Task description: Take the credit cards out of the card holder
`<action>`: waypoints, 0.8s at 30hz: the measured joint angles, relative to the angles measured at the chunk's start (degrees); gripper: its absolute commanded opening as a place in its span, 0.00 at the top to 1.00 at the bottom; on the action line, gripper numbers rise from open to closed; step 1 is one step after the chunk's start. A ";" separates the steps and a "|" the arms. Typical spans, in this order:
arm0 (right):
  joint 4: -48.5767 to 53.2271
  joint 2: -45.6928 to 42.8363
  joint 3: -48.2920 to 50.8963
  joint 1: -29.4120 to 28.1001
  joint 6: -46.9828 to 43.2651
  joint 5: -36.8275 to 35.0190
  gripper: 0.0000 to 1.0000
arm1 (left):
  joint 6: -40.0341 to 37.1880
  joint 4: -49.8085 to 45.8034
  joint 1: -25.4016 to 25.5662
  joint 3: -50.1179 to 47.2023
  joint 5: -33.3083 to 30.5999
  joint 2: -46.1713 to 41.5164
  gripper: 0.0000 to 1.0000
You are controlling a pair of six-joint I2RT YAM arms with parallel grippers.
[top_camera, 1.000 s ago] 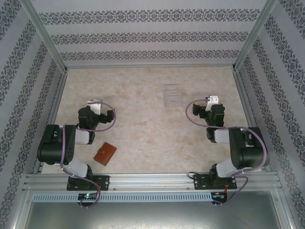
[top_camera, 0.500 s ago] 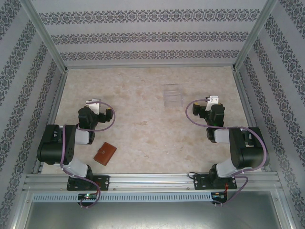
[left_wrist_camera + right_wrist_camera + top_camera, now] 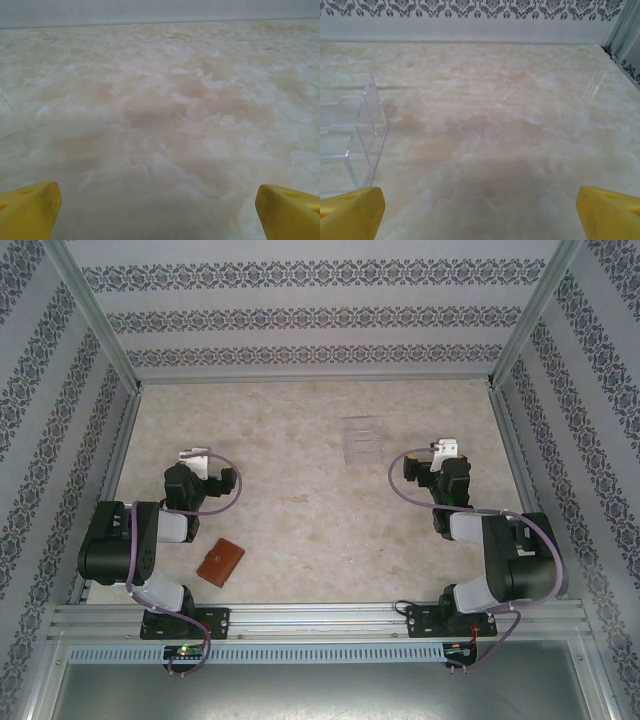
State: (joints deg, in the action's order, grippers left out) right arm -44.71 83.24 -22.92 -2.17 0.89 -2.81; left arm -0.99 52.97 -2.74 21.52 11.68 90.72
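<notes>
The card holder is behind my left gripper, whose fingers point away from it. I should swing my left gripper back and down over its far end.
The card holder, a small reddish-brown leather wallet, lies folded shut on the marble-patterned table near the front left, just right of the left arm's base link. The credit cards are hidden. My left gripper hovers farther back than the wallet, pointing away from it; in the left wrist view the gripper is open, its yellow fingertips wide apart over bare table. My right gripper stands at the right, and in the right wrist view it is open too, nothing between its yellow fingertips.
A clear plastic box stands at the back centre, left of the right gripper; its box wall shows at the left of the right wrist view. Patterned walls and metal frame posts enclose the table.
The right arm's elbow has shifted a little and its wrist has edged slightly farther back. The left wrist has turned slightly left. The wallet has not moved.
</notes>
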 measured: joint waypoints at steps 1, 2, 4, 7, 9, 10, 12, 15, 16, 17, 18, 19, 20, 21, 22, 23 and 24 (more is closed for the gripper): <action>2.84 -1.05 -1.05 -0.35 -0.02 -0.48 0.02 | 0.00 0.00 0.00 0.00 0.00 0.00 0.00; 5.92 -1.95 -2.56 -0.74 -0.04 -0.87 0.02 | 0.00 0.00 0.00 0.00 -0.02 0.00 0.00; 11.37 -2.99 -6.14 -1.62 -0.07 -1.29 0.02 | 0.00 0.02 0.00 0.00 -0.17 0.00 0.00; 18.99 -3.32 -12.31 -3.26 0.00 -1.33 0.04 | 0.20 0.04 0.00 -0.02 -1.25 -0.02 0.00; 24.11 -3.30 -15.98 -4.20 0.17 -0.76 0.07 | 0.42 -0.11 0.00 -0.02 -2.19 -0.37 0.00; 26.88 -3.15 -18.05 -4.72 0.28 -0.31 0.08 | 0.50 -0.63 0.02 -0.02 -2.82 -1.05 0.00; 31.71 -2.49 -21.81 -5.62 0.76 0.70 0.11 | 0.79 -2.49 0.02 0.00 -3.98 -3.39 0.00; 38.53 -0.33 -27.65 -6.71 2.14 1.95 0.18 | 1.27 -6.29 0.39 0.35 -6.84 -8.28 0.00; 40.76 0.63 -29.62 -6.75 2.82 2.40 0.22 | 1.51 -8.17 0.66 0.72 -7.96 -10.27 0.00; 43.12 1.79 -31.69 -6.97 3.65 2.82 0.29 | 1.95 -10.51 0.96 1.44 -9.31 -12.41 0.00; 45.29 3.17 -33.83 -7.08 4.55 3.39 0.32 | 2.56 -12.59 1.27 2.23 -10.45 -14.01 0.01; 47.47 4.76 -36.17 -7.10 5.31 4.00 0.35 | 3.52 -15.30 1.42 3.43 -11.74 -15.91 0.02; 49.75 6.84 -38.95 -7.08 6.10 4.87 0.36 | 4.85 -18.21 1.60 4.96 -13.05 -17.59 0.03; 51.36 8.48 -41.05 -7.08 6.71 5.53 0.37 | 6.08 -21.07 1.64 6.56 -14.03 -18.84 0.03; 53.22 10.56 -43.56 -7.08 7.30 6.23 0.38 | 7.80 -24.63 1.64 8.72 -15.02 -19.93 0.04; 55.04 12.83 -46.10 -7.08 8.00 6.91 0.41 | 9.53 -28.46 1.62 11.10 -15.54 -20.61 0.05; 56.37 14.47 -47.95 -7.08 8.52 7.41 0.42 | 10.86 -31.93 1.64 13.44 -15.76 -20.92 0.05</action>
State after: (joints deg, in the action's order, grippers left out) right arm 11.66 97.71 -70.87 -9.26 9.41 4.60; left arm 9.87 21.04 -1.10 34.96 -4.08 69.80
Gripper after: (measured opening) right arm 0.609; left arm 0.959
